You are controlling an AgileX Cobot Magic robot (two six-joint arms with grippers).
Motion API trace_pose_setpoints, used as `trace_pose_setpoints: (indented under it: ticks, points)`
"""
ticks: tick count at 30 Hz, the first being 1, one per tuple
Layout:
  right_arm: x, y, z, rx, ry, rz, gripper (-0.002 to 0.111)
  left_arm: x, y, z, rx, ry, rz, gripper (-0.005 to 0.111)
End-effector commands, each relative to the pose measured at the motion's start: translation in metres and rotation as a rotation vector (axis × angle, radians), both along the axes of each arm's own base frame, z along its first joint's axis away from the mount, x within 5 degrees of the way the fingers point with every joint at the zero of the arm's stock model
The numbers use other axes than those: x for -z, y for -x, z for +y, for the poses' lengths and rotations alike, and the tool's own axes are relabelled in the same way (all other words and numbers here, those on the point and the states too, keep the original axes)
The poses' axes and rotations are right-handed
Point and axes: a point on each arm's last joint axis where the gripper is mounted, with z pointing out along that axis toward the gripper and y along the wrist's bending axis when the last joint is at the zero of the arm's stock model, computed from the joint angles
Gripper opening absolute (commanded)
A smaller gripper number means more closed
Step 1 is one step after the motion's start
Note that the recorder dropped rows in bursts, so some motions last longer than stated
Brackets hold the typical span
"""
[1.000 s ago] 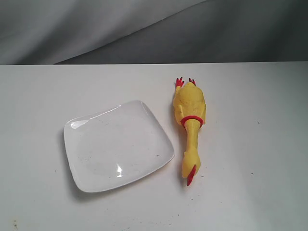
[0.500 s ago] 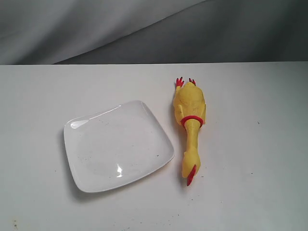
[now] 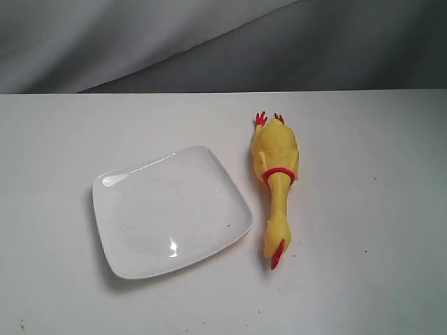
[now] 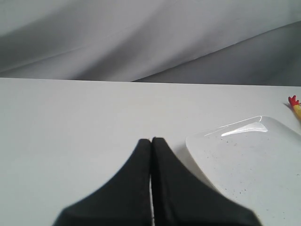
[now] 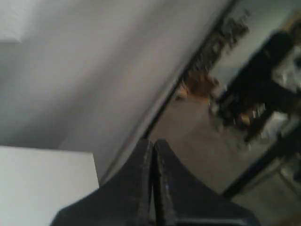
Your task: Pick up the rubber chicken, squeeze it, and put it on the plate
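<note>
The rubber chicken's thin neck (image 3: 279, 201) is clear of the plate, so my right gripper should keep going in until its fingers are on both sides of the neck, next to the red collar (image 3: 279, 185).
The yellow rubber chicken (image 3: 276, 178) lies flat on the white table, red feet toward the far edge, red comb toward the near side. Just left of it sits the glossy white plate (image 3: 133, 244), nothing on it. Neither gripper shows in the exterior view. In the left wrist view my left gripper (image 4: 151, 140) is shut and holds nothing, low over the table beside the plate (image 4: 244, 165); one red foot of the chicken (image 4: 294, 102) peeks in at the picture's edge. My right gripper (image 5: 153, 141) is shut and holds nothing, pointing past the table corner toward the room.
A grey cloth backdrop (image 3: 209, 42) hangs behind the table's far edge. In the right wrist view the table corner (image 5: 42, 179) shows, with dark furniture (image 5: 258, 99) on the floor beyond it.
</note>
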Motion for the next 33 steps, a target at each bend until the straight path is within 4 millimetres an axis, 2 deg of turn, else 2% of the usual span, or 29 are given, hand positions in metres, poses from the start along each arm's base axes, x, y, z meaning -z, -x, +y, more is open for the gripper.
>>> trace_pose_setpoints:
  ticks: [1,4,6,9,13,15,18,21,22,33]
  points:
    - [0.035,-0.031,-0.002,0.066,-0.268,0.310,0.000,0.002,0.000,0.000,-0.003,0.002,0.003,0.000]
    - [0.073,-0.059,0.032,-0.214,-0.436,0.674,0.000,0.002,0.000,0.000,-0.003,0.002,0.003,0.000]
    - [0.098,-0.071,0.057,-0.390,-0.536,0.834,0.000,0.002,0.000,0.000,-0.003,0.002,0.003,0.000]
    - [0.132,-0.086,0.090,-0.462,-0.608,0.944,0.000,0.002,0.000,0.000,-0.003,0.002,0.003,0.000]
    - [0.159,-0.096,0.144,-0.558,-0.545,0.966,0.001,0.002,0.000,0.000,-0.003,0.002,0.003,0.000]
    - [0.169,-0.094,0.171,-0.609,-0.517,0.977,0.008,0.002,0.000,0.000,-0.003,0.002,0.003,0.000]
    - [0.185,-0.095,0.197,-0.611,-0.542,0.980,0.033,0.002,0.000,0.000,-0.003,0.002,0.003,0.000]
    - [0.200,-0.095,0.208,-0.606,-0.549,1.002,0.056,0.002,0.000,0.000,-0.003,0.002,0.003,0.000]
    - [0.204,-0.096,0.209,-0.603,-0.549,1.011,0.060,0.002,0.000,0.000,-0.003,0.002,0.003,0.000]
    - [0.247,-0.098,0.214,-0.532,-0.580,1.120,0.057,0.002,0.000,0.000,-0.003,0.002,0.003,0.000]
